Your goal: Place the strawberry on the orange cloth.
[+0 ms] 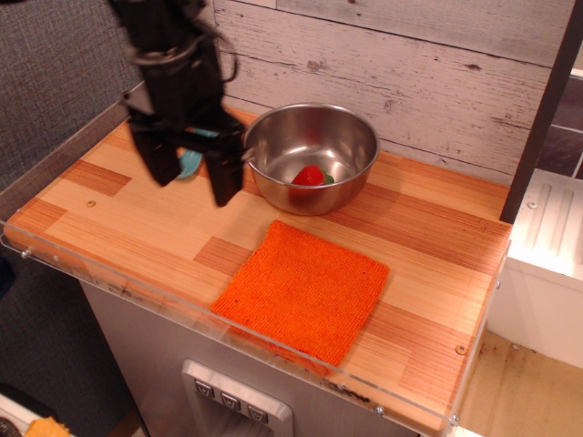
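Observation:
The red strawberry lies deep (311,177) inside the free-standing bowl, so I expect the steel bowl (312,158) to move a little when I take the strawberry out.
The red strawberry (309,175) with a green top lies inside the steel bowl (351,187) at the back of the wooden counter. The orange cloth (303,289) lies flat at the counter's front, just in front of the bowl. My black gripper (194,182) hangs open and empty above the counter, just left of the bowl's left rim. Its two fingers (223,179) point down. It is up and to the left of the cloth.
A teal brush (189,162) lies behind my gripper, mostly hidden by it. A clear plastic lip (137,289) runs along the counter's front edge. A whitewashed plank wall (410,64) backs the counter. A dark post (545,109) stands at the right.

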